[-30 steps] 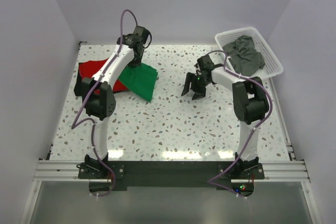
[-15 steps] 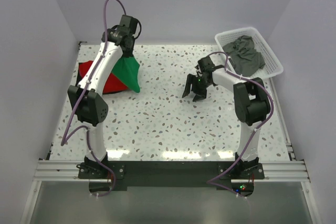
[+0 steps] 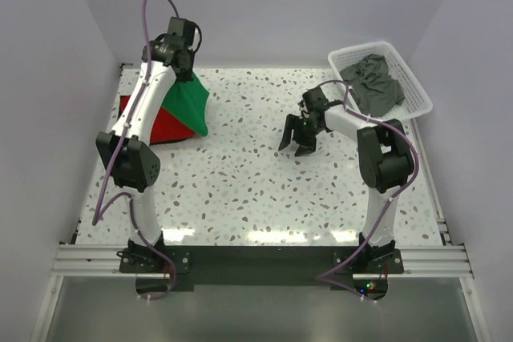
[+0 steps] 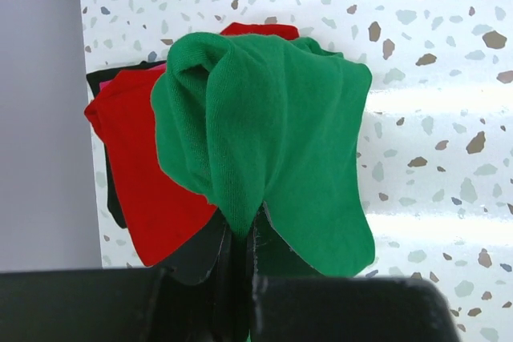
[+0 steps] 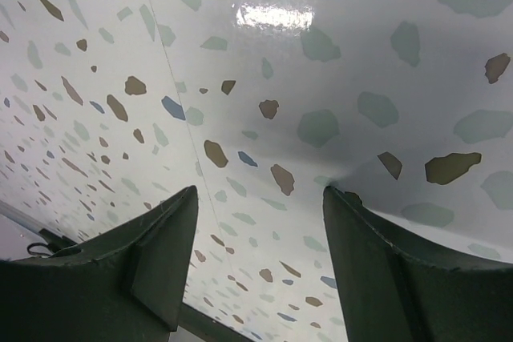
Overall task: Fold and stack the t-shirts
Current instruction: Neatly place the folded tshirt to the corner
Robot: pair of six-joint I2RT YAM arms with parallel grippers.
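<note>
The green t-shirt's loose end (image 3: 197, 120) is over the red t-shirt. My left gripper keeps moving toward the red t-shirt's uncovered side (image 3: 164, 127) and lets go there.
My left gripper (image 3: 185, 74) is shut on the bright green t-shirt (image 3: 188, 106) and holds it lifted at the back left, the cloth hanging down in a cone. In the left wrist view the green t-shirt (image 4: 272, 142) is pinched between my jaws above the red t-shirt (image 4: 140, 174). The red t-shirt (image 3: 160, 124) lies flat on the table under it, with a dark edge showing beneath. My right gripper (image 3: 296, 135) is open and empty, low over the table's middle right (image 5: 256, 214). Dark grey t-shirts (image 3: 373, 82) lie in the basket.
The white lattice basket (image 3: 419, 94) stands at the back right corner. White walls close in the table on the left, back and right. The speckled tabletop (image 3: 256, 190) stretches toward the near edge.
My left gripper has lifted the green t-shirt off the table and carried it left and back, over the red t-shirt. The right gripper has barely moved.
</note>
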